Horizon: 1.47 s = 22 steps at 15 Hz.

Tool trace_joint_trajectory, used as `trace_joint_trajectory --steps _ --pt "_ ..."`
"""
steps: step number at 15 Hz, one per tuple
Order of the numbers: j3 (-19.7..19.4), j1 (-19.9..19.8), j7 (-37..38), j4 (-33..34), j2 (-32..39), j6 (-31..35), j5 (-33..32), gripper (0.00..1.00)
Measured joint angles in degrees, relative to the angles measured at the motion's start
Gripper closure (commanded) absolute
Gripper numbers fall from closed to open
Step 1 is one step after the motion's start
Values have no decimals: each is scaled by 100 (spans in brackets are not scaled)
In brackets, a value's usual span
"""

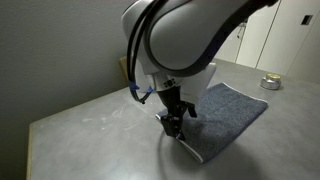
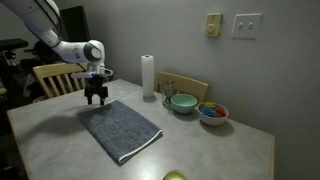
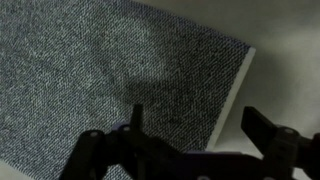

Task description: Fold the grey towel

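My gripper should lift and turn square to the grey towel's pale edge [image 3: 231,100], as that slants across its open fingers, before pinching the cloth [image 3: 208,138] beside them.
The grey towel [image 2: 122,129] lies flat on the table, dark grey with a thin pale edge; it also shows in an exterior view [image 1: 222,118] and fills most of the wrist view [image 3: 110,80]. My gripper [image 2: 96,98] hangs just above the towel's far corner, also seen in an exterior view [image 1: 174,128]. In the wrist view the gripper [image 3: 195,125] is open and empty, its two fingers straddling the towel's pale edge, one finger over the cloth and one over bare table.
A white paper-towel roll [image 2: 148,76], a teal bowl [image 2: 183,102] and a bowl of coloured items [image 2: 212,113] stand at the back of the grey table [image 2: 240,150]. Wooden chairs [image 2: 52,77] stand behind. A small metal tin [image 1: 271,83] sits far off.
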Motion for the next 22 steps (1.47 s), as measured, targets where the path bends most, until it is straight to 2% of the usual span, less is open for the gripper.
trace_joint_trajectory --steps 4,7,10,14,18,22 --pt "0 -14 -716 248 241 156 -81 0" --pt "3 -52 -633 442 453 131 206 0" --pt "-38 -35 138 587 600 -45 498 0" --pt "-187 173 1239 824 604 -292 537 0" --pt "-352 434 1865 1093 601 -609 481 0" --pt "-481 480 2246 1100 610 -646 471 0"
